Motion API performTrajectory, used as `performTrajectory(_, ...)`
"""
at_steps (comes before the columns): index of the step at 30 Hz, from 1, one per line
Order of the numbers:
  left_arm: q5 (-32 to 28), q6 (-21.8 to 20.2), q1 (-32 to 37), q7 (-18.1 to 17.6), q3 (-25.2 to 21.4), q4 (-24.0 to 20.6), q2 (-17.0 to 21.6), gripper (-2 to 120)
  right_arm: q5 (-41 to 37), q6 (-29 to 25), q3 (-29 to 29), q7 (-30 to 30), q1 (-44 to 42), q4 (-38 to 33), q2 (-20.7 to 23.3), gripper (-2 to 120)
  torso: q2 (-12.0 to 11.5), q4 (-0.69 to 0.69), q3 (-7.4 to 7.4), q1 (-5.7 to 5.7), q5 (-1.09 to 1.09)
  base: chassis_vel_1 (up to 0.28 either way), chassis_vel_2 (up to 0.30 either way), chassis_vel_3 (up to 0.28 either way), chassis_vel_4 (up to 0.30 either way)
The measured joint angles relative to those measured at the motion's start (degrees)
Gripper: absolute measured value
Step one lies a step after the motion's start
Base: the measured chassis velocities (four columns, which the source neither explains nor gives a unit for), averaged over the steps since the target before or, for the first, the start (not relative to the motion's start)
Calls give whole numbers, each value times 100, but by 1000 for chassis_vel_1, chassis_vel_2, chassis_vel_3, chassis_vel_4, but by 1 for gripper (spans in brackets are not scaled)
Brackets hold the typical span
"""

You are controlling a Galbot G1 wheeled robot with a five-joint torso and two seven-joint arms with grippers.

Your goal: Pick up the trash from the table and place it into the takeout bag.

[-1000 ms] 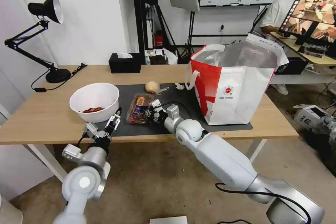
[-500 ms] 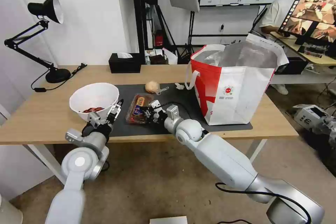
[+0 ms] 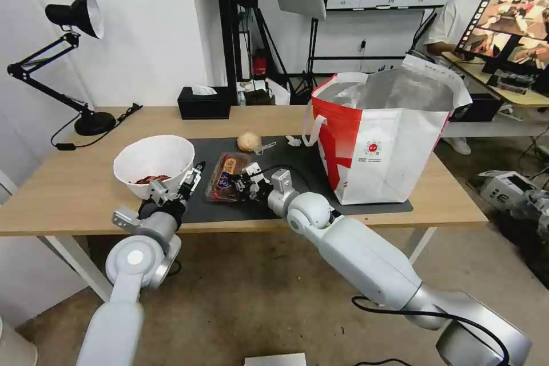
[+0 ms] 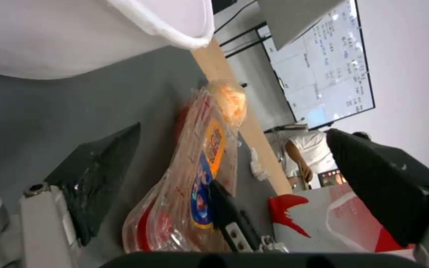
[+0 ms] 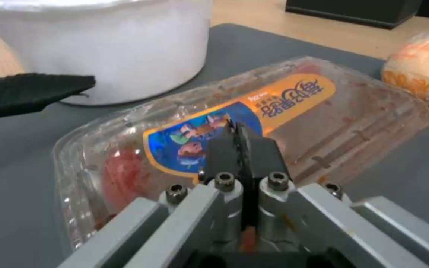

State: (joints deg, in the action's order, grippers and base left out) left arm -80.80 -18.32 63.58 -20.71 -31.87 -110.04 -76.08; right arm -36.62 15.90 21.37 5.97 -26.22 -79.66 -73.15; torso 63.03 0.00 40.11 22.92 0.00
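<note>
The clear tray's rims (image 3: 227, 177) lie pressed together along its edge, so I expect the tray to stay closed and stiff when I lift it by one side.
The white bowl (image 3: 137, 151) with reddish scraps stands at the mat's left edge. Right of it lies the clear tray (image 3: 226, 174), and my right gripper (image 3: 240, 182) is shut on its near right rim; in the right wrist view its fingers (image 5: 237, 149) are pressed together over the tray's label (image 5: 274, 108). My left gripper (image 3: 180, 178) is open, low over the mat, close against the bowl's right wall (image 4: 75, 33) and facing the tray (image 4: 194, 175). The tan lump (image 3: 249, 141), clear spoon (image 3: 264, 148) and white scrap (image 3: 293, 140) lie farther back. The takeout bag (image 3: 389, 143) stands open at the right.
A dark grey mat (image 3: 297, 166) covers the middle of the light-wood table (image 3: 68, 183). At the back stand a black desk lamp (image 3: 80, 68) and a black tissue box (image 3: 204, 103). The near table edge runs just under both wrists.
My left gripper has moved forward and slightly down from the table's front edge to the bowl's right side. The right gripper stays on the tray.
</note>
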Motion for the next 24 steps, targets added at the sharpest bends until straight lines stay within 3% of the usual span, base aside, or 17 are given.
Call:
performTrajectory(17,-68,-15,-244,-74,104,131,-4,100,-10,271,64,-21,16,-59,50,0,0,0,0,0,0,0,0,0,0)
performTrajectory(24,-269,-193,-425,-324,153,280,-69,100,-48,271,62,-25,19,-77,50,0,0,0,0,0,0,0,0,0,0)
